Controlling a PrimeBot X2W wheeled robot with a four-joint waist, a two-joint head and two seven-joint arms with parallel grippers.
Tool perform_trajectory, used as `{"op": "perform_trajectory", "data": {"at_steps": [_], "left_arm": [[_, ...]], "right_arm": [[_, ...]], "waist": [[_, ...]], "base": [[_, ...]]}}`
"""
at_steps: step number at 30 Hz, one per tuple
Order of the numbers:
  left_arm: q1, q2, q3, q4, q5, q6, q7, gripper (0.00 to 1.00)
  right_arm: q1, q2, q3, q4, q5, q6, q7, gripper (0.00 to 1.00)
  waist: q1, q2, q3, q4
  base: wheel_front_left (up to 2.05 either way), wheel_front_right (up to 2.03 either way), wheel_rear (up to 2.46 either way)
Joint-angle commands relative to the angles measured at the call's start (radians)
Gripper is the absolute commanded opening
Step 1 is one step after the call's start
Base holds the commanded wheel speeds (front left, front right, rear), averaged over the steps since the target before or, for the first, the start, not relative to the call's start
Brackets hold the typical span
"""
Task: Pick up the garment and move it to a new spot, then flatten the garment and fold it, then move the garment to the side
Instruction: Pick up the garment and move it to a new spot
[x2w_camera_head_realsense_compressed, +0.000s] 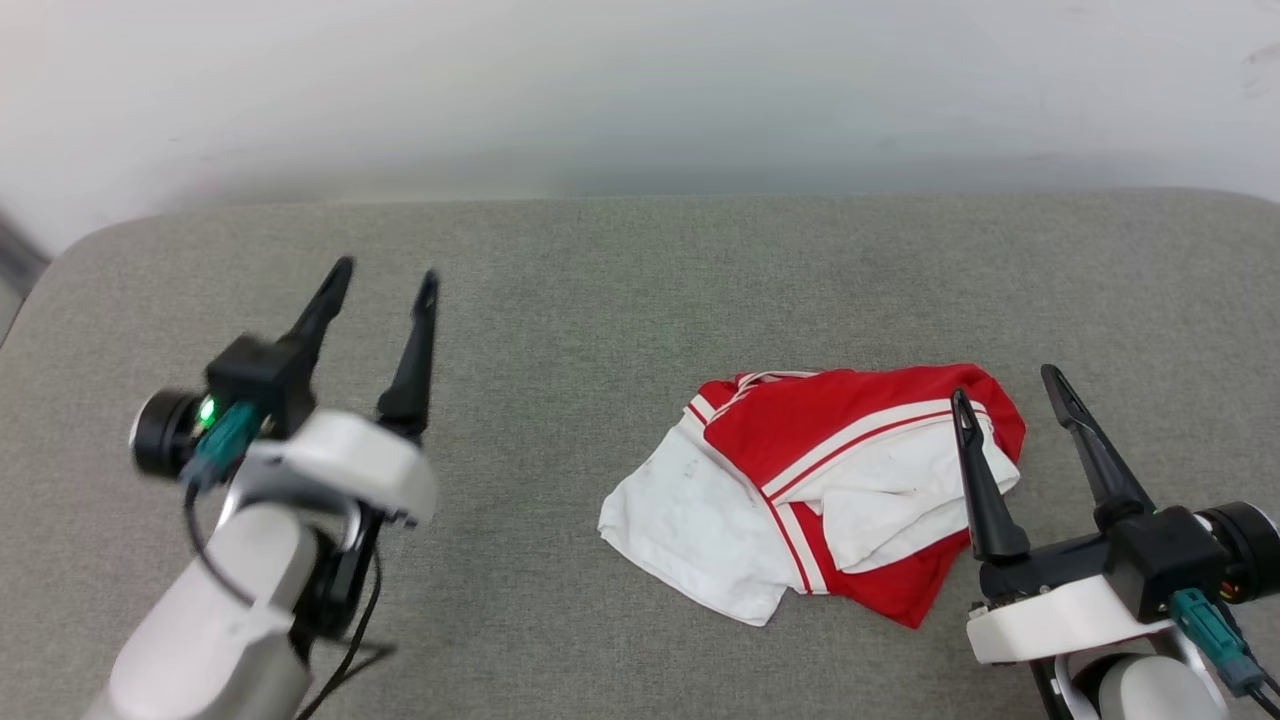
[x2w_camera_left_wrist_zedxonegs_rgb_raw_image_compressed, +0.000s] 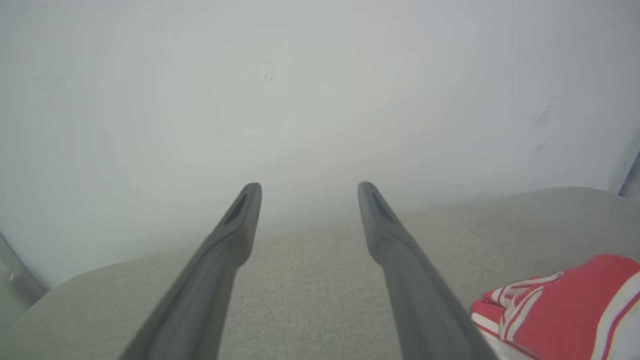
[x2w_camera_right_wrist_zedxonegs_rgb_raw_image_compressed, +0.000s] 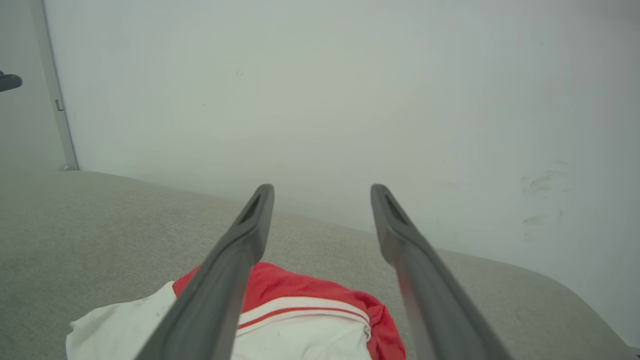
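I expect the garment (x2w_camera_head_realsense_compressed: 816, 492) to spread out wide across its shoulders when I pull the sleeves apart, because red cloth lies bunched (x2w_camera_head_realsense_compressed: 840, 418) between the white sleeves.
The garment (x2w_camera_head_realsense_compressed: 820, 480) lies crumpled in a heap right of the table's middle, red cloth with white sleeves and striped trim; its lettering is hidden. My right gripper (x2w_camera_head_realsense_compressed: 1005, 385) stands open over the heap's right edge, holding nothing. From the right wrist the garment (x2w_camera_right_wrist_zedxonegs_rgb_raw_image_compressed: 300, 315) shows below and between the open fingers (x2w_camera_right_wrist_zedxonegs_rgb_raw_image_compressed: 235, 265). My left gripper (x2w_camera_head_realsense_compressed: 385, 272) hovers open and empty far to the left, well apart from the cloth. A corner of the garment (x2w_camera_left_wrist_zedxonegs_rgb_raw_image_compressed: 565, 310) appears at the lower right of the left wrist view, beyond the right finger (x2w_camera_left_wrist_zedxonegs_rgb_raw_image_compressed: 400, 260).
The table (x2w_camera_head_realsense_compressed: 620, 290) is covered in grey-green fabric with rounded corners. A pale wall (x2w_camera_head_realsense_compressed: 640, 90) runs close behind its far edge. A grey vertical strip (x2w_camera_right_wrist_zedxonegs_rgb_raw_image_compressed: 55, 100) stands on the wall at the left of the right wrist view.
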Motion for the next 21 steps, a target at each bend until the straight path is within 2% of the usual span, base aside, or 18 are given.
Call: {"op": "perform_trajectory", "data": {"at_steps": [1,3,4,8,9,15,18,21], "left_arm": [[0.108,0.010,0.077,-0.085,0.041,0.026,-0.002,1.00],[0.156,0.016,0.112,-0.117,0.059,0.029,-0.002,1.00],[0.245,0.019,0.166,-0.182,0.098,0.021,-0.002,1.00],[0.347,-0.006,0.230,-0.256,0.157,0.004,-0.003,1.00],[0.425,-0.046,0.268,-0.303,0.211,-0.011,-0.003,1.00],[0.516,-0.156,0.300,-0.326,0.279,-0.047,-0.003,1.00],[0.544,-0.201,0.307,-0.322,0.307,-0.067,-0.003,1.00],[0.558,-0.222,0.289,-0.295,0.330,-0.114,-0.003,1.00]], "right_arm": [[0.018,0.001,-0.007,-0.005,0.000,-0.001,-0.002,1.00],[0.020,0.001,-0.008,-0.006,0.001,-0.001,-0.002,1.00],[0.023,0.001,-0.011,-0.009,0.003,-0.001,-0.002,1.00],[0.026,0.001,-0.013,-0.012,0.006,-0.001,-0.002,1.00],[0.032,0.001,-0.014,-0.011,0.012,-0.001,-0.002,1.00],[0.044,0.001,-0.015,-0.009,0.021,-0.001,-0.002,1.00],[0.045,0.001,-0.018,-0.009,0.024,-0.001,-0.002,1.00],[0.046,0.001,-0.018,-0.012,0.027,-0.001,-0.002,1.00]], "waist": [[0.0000,0.0000,-0.007,0.008],[0.0000,0.0000,-0.008,0.010],[0.0000,0.0000,-0.008,0.014],[0.0000,0.0000,-0.008,0.017],[0.0000,0.0000,-0.011,0.019],[0.0000,0.0000,-0.032,0.022],[0.0000,0.0000,-0.039,0.020],[0.0000,0.0000,-0.039,0.019]], "base": [[0.00,0.00,0.00],[0.00,0.00,0.00],[0.00,0.00,0.00],[0.00,0.00,0.00],[0.00,0.00,0.00],[0.00,0.00,0.00],[0.00,0.00,0.00],[0.00,0.00,0.00]]}}
